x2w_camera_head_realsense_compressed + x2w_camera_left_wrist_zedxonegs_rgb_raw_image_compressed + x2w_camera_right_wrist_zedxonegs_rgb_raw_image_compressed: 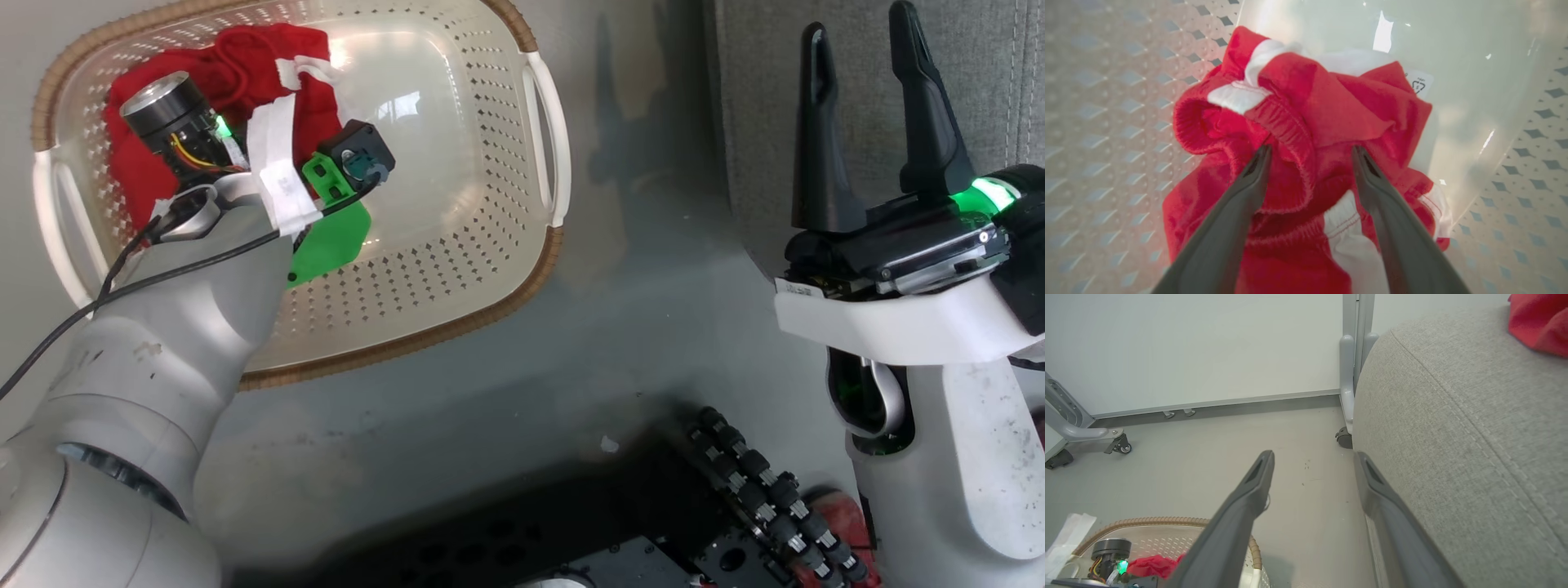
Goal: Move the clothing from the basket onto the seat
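The red clothing lies in a small joined heap beside the bare part of the basket's bottom. I should expect the basket to be empty when I carry the clothing away.
The cream perforated basket with its brown rim stands on the floor at upper left. A crumpled piece of red clothing with white trim lies in its left part. My left arm reaches into the basket, its wrist covering part of the cloth. In the left wrist view my left gripper is open, its fingertips down at the clothing on either side of a bunched fold. My right gripper stands open and empty beside the grey seat. Another red garment lies on the seat.
Grey floor runs between basket and seat. My dark base with a black cable chain is at the bottom. In the right wrist view a white wall, a grey wheeled frame leg and a caster stand beyond the basket.
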Available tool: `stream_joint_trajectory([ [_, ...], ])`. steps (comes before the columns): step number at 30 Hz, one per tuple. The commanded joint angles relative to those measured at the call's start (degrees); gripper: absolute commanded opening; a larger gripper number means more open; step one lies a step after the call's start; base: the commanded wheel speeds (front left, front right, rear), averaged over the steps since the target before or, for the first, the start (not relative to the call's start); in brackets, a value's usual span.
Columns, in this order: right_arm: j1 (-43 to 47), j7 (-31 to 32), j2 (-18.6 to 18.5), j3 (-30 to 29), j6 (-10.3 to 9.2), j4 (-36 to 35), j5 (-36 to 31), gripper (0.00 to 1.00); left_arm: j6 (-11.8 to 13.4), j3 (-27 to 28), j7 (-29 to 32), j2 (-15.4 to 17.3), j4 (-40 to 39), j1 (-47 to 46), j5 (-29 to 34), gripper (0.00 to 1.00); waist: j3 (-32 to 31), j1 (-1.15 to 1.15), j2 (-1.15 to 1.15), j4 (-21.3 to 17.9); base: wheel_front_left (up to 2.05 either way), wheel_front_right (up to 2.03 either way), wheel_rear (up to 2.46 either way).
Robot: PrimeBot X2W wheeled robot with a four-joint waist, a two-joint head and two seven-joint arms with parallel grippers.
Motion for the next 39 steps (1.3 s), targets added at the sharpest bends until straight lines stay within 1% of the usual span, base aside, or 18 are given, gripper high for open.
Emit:
stream_joint_trajectory([
  [1,-0.49,-0.17,0.07,0.17,-0.04,-0.41,0.30,1.00,-0.23,-0.20,0.49,0.84,0.29,-0.91,0.11,1.00,1.45,-0.01,0.00,-1.49,0.00,0.00,0.00],
  [6,0.38,-0.17,0.08,0.59,-0.04,-1.37,-0.01,1.00,-0.60,-0.96,1.28,1.83,0.38,-1.22,-0.35,1.00,2.06,-0.01,0.00,-1.62,0.00,0.00,0.00],
  [9,0.70,-0.17,0.09,1.16,-0.04,-1.94,-0.88,1.00,-1.13,-0.66,1.08,1.85,0.42,-0.95,-1.18,1.00,2.39,-0.01,0.00,-1.55,0.00,0.00,0.00],
  [10,0.72,-0.17,0.06,1.28,-0.04,-2.10,-1.09,1.00,-1.35,-0.95,0.60,1.94,0.40,-1.12,-1.21,0.45,2.51,-0.01,0.00,-1.52,0.00,0.00,0.00],
  [11,0.73,-0.17,0.05,1.39,-0.04,-2.22,-1.19,1.00,-1.43,-1.09,0.34,1.96,0.41,-1.24,-1.31,0.26,2.57,-0.01,0.00,-1.49,0.00,0.00,0.00],
  [12,0.69,-0.17,0.06,1.56,-0.04,-2.30,-1.32,1.00,-1.43,-1.26,0.01,2.00,0.43,-1.23,-1.47,0.00,2.61,-0.01,0.00,-1.48,0.00,0.00,0.00],
  [16,-0.02,-0.17,0.06,2.04,-0.04,-2.55,-1.74,1.00,-1.66,-1.35,-1.44,2.06,0.41,-1.34,-2.29,0.00,2.43,-0.01,0.00,-1.48,0.00,0.00,0.00],
  [19,-0.71,-0.17,0.07,2.22,-0.04,-2.22,-1.62,1.00,-0.74,-1.12,-3.07,1.67,0.39,-1.66,-2.92,0.00,2.10,-0.01,0.00,-1.45,0.00,0.00,0.00],
  [23,-1.10,-0.18,0.05,2.46,-0.04,-0.90,-2.41,1.00,0.60,-0.14,-6.76,0.45,0.03,0.62,-4.73,0.00,-0.95,-0.01,0.00,-0.39,0.00,0.00,0.00],
  [29,0.37,-0.17,-0.01,2.37,-0.04,1.66,-3.38,1.00,2.25,3.02,-12.72,-1.54,-0.12,5.91,-9.19,0.00,-9.56,-0.01,0.00,1.71,0.00,0.00,0.00],
  [34,2.95,-0.17,-0.12,1.06,-0.04,3.33,-3.93,1.00,3.38,5.14,-18.15,-2.77,-0.21,11.98,-12.65,0.00,-19.03,-0.01,0.00,3.60,0.00,0.00,0.00],
  [39,6.93,-0.17,-0.45,1.64,-0.04,6.19,-3.46,1.00,4.50,8.01,-21.19,-3.65,-2.37,17.85,-16.67,0.00,-28.18,-0.01,0.00,4.99,0.00,0.00,0.00],
])
